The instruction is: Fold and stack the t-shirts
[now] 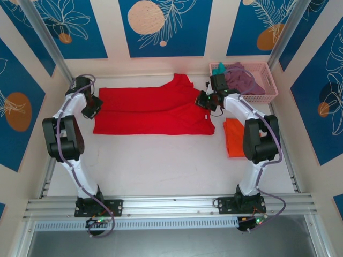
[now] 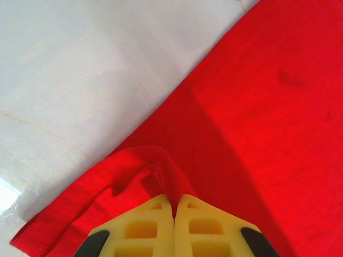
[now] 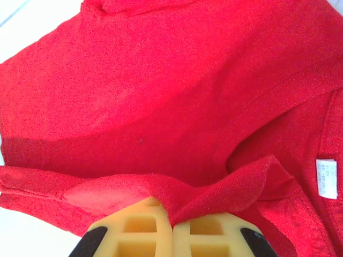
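My left gripper should open, press on the cloth [image 1: 111, 104] and pull it closer before folding, because the red t-shirt's far edge [image 1: 134, 88] is too close to the back wall.
A bright red t-shirt [image 1: 155, 110] lies spread across the far half of the table, partly folded lengthwise. My left gripper [image 1: 94, 107] is at its left end, shut on a pinch of the red hem [image 2: 161, 171]. At the shirt's right end my right gripper [image 1: 206, 101] is shut on a raised fold of red cloth [image 3: 214, 193]; a white label [image 3: 326, 178] shows nearby. An orange t-shirt [image 1: 233, 136] lies folded on the table by the right arm. Mauve-purple cloth [image 1: 242, 79] and a bit of teal cloth [image 1: 219, 68] sit in the pink basket.
The pink lattice basket [image 1: 268, 91] stands at the far right corner, just behind the right gripper. Bare white table [image 1: 161, 166] stretches between the red shirt and the arm bases. Walls close in on both sides.
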`<state>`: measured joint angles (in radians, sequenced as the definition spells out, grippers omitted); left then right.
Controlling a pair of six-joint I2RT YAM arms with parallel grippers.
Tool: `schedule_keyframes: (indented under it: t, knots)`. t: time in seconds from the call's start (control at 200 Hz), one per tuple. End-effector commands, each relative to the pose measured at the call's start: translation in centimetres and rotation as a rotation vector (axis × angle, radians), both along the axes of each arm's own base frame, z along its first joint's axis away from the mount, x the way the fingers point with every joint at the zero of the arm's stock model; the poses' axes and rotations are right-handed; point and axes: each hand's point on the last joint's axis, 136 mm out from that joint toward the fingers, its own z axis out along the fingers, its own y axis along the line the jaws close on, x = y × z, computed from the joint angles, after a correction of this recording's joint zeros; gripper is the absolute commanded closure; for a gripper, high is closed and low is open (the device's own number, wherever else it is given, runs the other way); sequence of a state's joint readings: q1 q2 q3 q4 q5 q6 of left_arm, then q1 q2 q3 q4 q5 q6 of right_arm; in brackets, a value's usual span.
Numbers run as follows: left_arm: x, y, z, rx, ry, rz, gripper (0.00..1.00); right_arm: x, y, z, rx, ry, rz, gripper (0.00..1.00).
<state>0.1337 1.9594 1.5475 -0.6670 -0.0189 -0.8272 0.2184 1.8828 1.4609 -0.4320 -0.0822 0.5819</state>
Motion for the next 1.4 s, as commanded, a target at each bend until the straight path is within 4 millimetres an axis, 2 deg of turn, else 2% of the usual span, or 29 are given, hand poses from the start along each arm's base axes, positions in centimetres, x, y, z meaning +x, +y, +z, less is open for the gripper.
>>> schedule_keyframes:
  t: [0.0,0.32,0.675,0.88,0.935,0.995,1.06,1.1,1.165,1.21,1.315,1.395]
  knots:
    - [0.2,-0.2,-0.7,0.01,0.028,-0.022,1.0,1.0,0.2,0.5,0.015,-0.022,0.011,0.98]
    - [0.9,-0.1,-1.2,0.011,0.037,-0.022,1.0,1.6,0.2,-0.4,0.015,-0.006,0.003,0.98]
    - [0.9,-0.2,-3.1,-0.002,0.076,-0.012,1.0,2.2,0.0,-2.1,0.023,0.022,-0.01,0.97]
    - [0.7,-0.2,-3.8,-0.005,0.091,-0.005,0.96,2.8,0.0,-2.7,0.028,0.021,0.002,0.91]
    - [0.8,-0.1,-3.7,-0.005,0.088,-0.004,0.92,3.0,0.0,-2.4,0.029,0.003,0.015,0.8]
    - [0.8,-0.1,-3.5,-0.003,0.084,-0.001,0.82,3.1,-0.5,-1.8,0.023,-0.023,0.021,0.6]
    - [0.7,0.1,-2.8,0.009,0.067,0.004,0.54,2.9,-1.2,-0.6,0.028,-0.059,0.018,0.41]
    - [0.6,0.1,-2.3,0.018,0.051,0.004,0.38,2.6,-1.8,0.1,0.029,-0.079,0.013,0.34]
    - [0.4,0.2,-1.2,0.046,0.024,-0.002,0.14,1.7,-2.4,0.8,0.017,-0.101,0.006,0.31]
    - [0.3,-0.1,-0.4,0.069,0.006,-0.015,0.02,1.0,-2.6,0.9,0.0,-0.106,0.006,0.31]
    - [0.3,-2.4,0.9,0.104,-0.043,-0.084,0.0,-1.0,-1.3,0.1,-0.029,-0.096,0.043,0.32]
    - [0.5,-5.3,0.3,0.078,-0.044,-0.153,0.04,-2.1,0.5,-1.7,-0.024,-0.06,0.081,0.35]
